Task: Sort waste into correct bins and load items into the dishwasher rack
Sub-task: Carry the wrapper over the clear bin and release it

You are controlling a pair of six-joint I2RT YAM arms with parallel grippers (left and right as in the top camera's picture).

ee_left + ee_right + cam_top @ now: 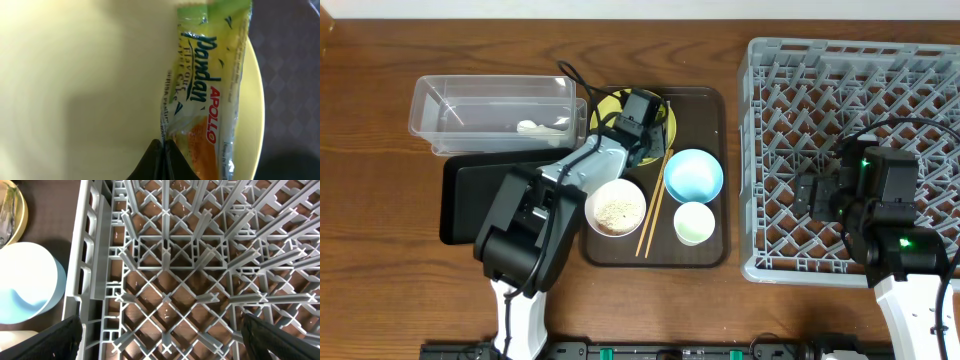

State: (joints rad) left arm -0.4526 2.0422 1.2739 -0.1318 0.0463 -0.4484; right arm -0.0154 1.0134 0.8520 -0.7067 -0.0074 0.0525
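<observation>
The wrapper's edge [167, 116] is pinched between the fingers of my left gripper, so the gripper should keep going to the open clear tub and let go of the wrapper over the white scrap [536, 128].
The yellow-green snack wrapper [205, 95] lies on the yellow plate [75, 75], which sits at the back of the brown serving tray [705, 100]. My left gripper [163, 145] is down on the plate [667, 118], its fingers shut with the wrapper's left edge pinched at the tips. My right gripper [162, 340] is open and empty, hovering over the left part of the grey dishwasher rack [850, 90]. A light blue bowl [693, 172], a white bowl of rice scraps [615, 207], a pale cup [693, 222] and chopsticks [653, 205] sit on the serving tray.
The clear tub [490, 95] stands at the back left with a small white scrap [528, 127] inside. The black tray [470, 200] lies in front of it. The right wrist view shows the rack's wall [92, 255] and the blue bowl [25, 290].
</observation>
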